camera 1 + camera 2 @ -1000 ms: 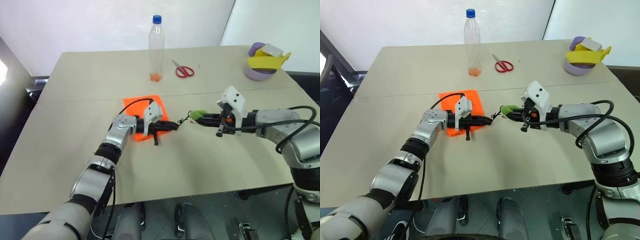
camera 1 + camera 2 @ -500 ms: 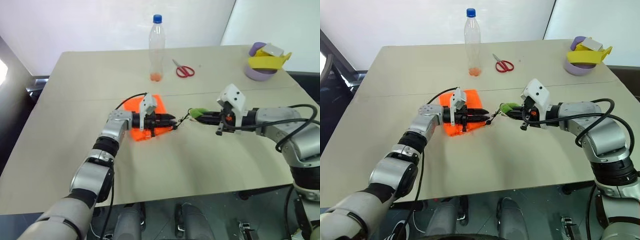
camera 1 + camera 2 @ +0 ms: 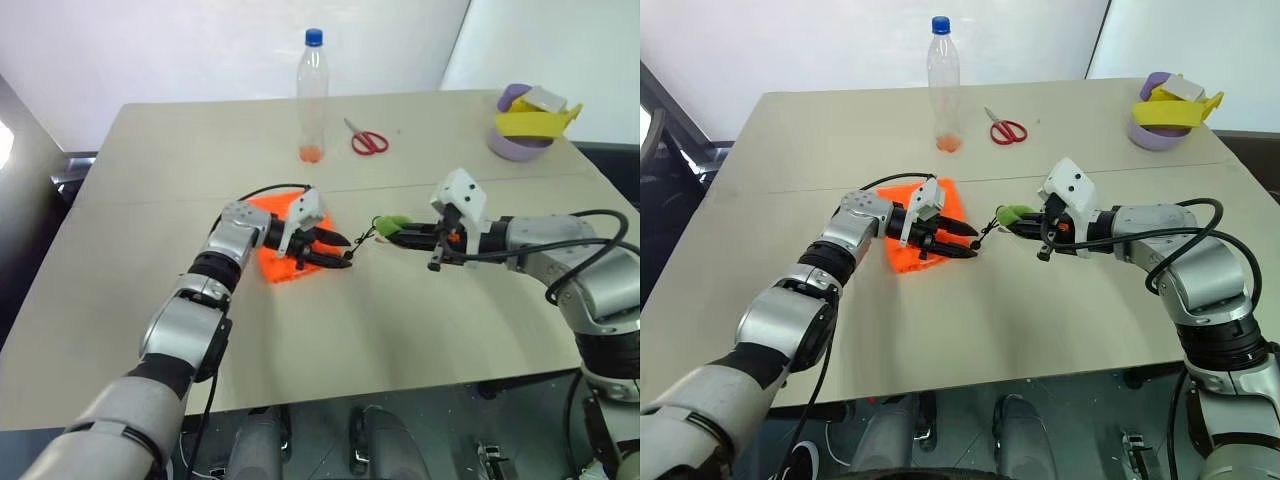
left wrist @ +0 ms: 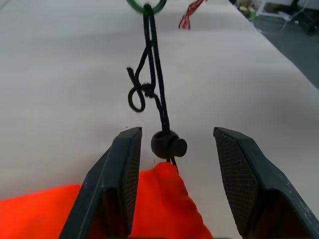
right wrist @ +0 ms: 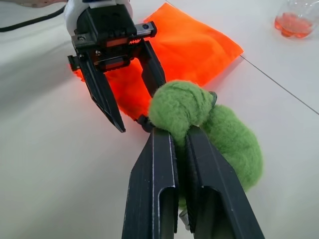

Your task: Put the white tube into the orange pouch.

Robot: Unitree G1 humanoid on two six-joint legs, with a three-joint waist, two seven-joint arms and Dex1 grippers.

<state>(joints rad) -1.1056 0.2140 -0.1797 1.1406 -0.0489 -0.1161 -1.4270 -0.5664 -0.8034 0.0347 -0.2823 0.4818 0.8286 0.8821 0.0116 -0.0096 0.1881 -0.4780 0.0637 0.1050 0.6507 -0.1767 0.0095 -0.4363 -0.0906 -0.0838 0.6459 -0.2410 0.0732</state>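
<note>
The black cord stopper is at the pouch's opening and still unheld, so my left gripper should grip the stopper first, before my right gripper pulls the green ring away.
The orange pouch lies bunched on the table, partly under my left gripper. That gripper is open, its fingers standing either side of the pouch's mouth and the black cord stopper, touching neither. The black cord runs from there to the fuzzy green ring. My right gripper is shut on that ring and holds it well above the table, a little to the right of the pouch. The white tube is out of view.
A tall clear bottle with a blue cap stands behind the pouch. Red scissors lie to its right. A purple bowl with yellow pieces sits at the far right corner.
My left gripper went from shut to open at the pouch's mouth and its wrist turned. The pouch lies about as it did before. The right gripper kept still with the ring.
</note>
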